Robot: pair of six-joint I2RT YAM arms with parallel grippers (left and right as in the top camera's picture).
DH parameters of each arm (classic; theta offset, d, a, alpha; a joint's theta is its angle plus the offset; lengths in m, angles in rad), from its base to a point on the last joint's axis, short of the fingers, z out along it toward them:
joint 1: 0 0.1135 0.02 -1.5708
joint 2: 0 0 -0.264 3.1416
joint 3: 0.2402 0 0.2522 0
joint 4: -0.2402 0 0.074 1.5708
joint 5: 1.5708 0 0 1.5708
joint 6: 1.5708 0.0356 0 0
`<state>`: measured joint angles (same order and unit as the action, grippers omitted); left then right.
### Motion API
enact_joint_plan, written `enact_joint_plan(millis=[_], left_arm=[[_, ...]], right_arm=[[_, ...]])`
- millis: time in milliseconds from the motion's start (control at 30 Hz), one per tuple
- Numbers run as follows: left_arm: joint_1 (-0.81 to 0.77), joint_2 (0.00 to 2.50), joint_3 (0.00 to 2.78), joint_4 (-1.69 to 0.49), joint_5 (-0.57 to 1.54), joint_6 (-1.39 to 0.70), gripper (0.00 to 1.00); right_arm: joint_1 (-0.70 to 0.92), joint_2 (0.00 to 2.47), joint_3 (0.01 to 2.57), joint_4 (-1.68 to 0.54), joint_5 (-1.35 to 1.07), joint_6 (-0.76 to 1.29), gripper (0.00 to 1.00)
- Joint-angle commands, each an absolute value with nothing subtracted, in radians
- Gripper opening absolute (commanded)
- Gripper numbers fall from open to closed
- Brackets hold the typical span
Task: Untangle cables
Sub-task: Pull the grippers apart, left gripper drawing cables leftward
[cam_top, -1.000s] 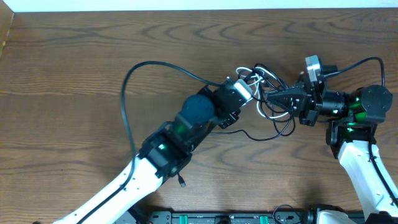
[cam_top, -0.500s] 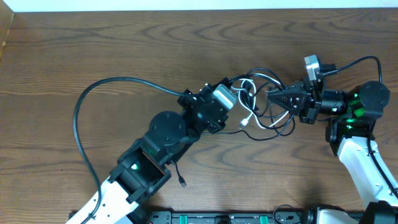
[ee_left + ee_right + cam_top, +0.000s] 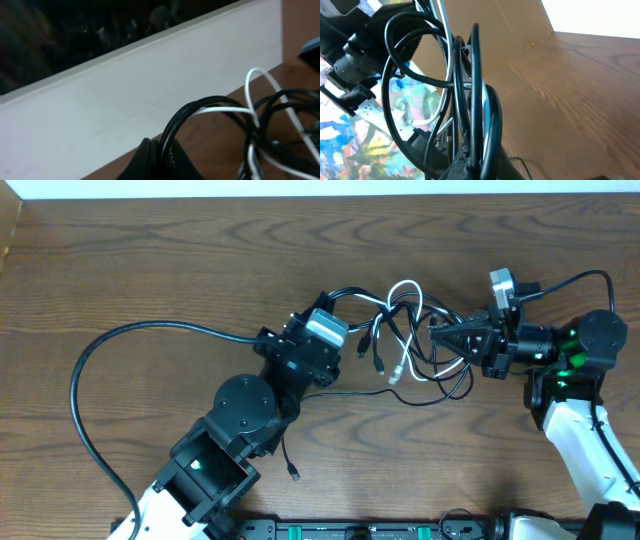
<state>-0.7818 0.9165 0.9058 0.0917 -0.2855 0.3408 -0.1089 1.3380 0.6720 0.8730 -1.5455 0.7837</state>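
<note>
My right gripper is pinching several black loops together at the knot, so it should open, move back and leave the tangle hanging from my left gripper.
A tangle of black cables and a shorter white cable lies between my two grippers at the table's middle right. My left gripper is shut on a black cable and holds it raised. That cable's loops run right into the knot. My right gripper is shut on black cable loops at the knot's right side. The white cable arches through the black loops. A loose plug end lies near the front.
A thick black wire sweeps from my left wrist in a wide arc over the left of the wooden table. Another thick wire loops off my right arm. A white wall edges the table's far side.
My left gripper has pulled back to the left with its black cable, stretching the tangle out wider. The thick arm wire swung farther left. My right gripper has stayed put.
</note>
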Motion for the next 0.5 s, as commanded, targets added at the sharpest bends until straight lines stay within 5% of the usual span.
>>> enact_joint_plan(millis=[0,267,467], left_arm=[[-0.776,0.888,0.932,0.096,-0.434,0.346,0.08],[-0.776,0.884,0.932,0.083,-0.462,0.346,0.07],[-0.776,0.884,0.932,0.065,-0.462,0.345,0.08]], right_arm=[[-0.136,1.349,0.667,0.871,-1.56,0.769,0.01],[-0.174,1.349,0.667,0.714,-1.471,0.776,0.01],[-0.184,1.349,0.667,0.623,-1.396,0.777,0.15]])
